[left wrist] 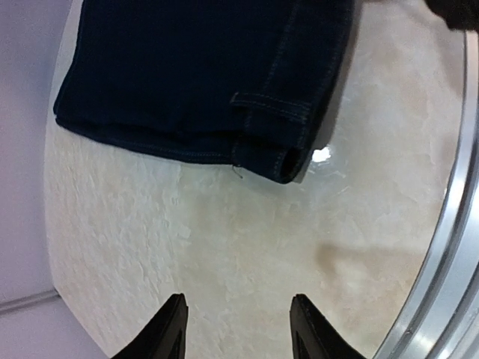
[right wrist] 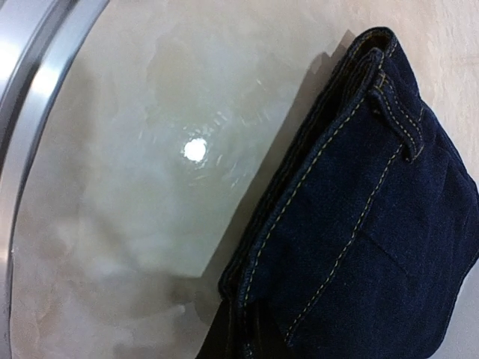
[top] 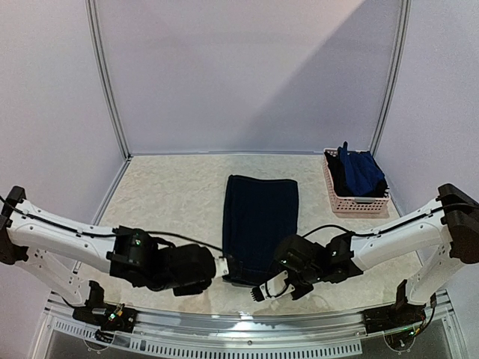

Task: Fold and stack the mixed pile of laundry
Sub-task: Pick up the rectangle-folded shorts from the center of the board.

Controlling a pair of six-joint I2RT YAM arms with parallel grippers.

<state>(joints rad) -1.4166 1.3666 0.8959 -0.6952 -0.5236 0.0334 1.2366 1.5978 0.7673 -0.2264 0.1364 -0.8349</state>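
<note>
A dark gap (left wrist: 290, 163) is showing between the layers next to the belt loop, so the denim's waistband (left wrist: 165, 147) will open up wide when I lift it.
A dark navy denim piece (top: 260, 224) lies folded in a long strip in the middle of the table. My left gripper (top: 224, 268) is open and empty just left of its near corner. In the left wrist view the fingertips (left wrist: 177, 314) stand apart over bare table, with the denim hem and a belt loop (left wrist: 224, 90) ahead. My right gripper (top: 258, 284) is at the near right corner. In the right wrist view the denim's stitched edge (right wrist: 352, 224) covers the jaws (right wrist: 239, 336), which appear shut on it. The T-shirt print and striped piece are not visible.
A pink perforated basket (top: 359, 203) stands at the back right, with blue and black garments (top: 359, 170) in it. The metal table rim (top: 239, 329) runs close in front of both grippers. Walls close off the back and sides.
</note>
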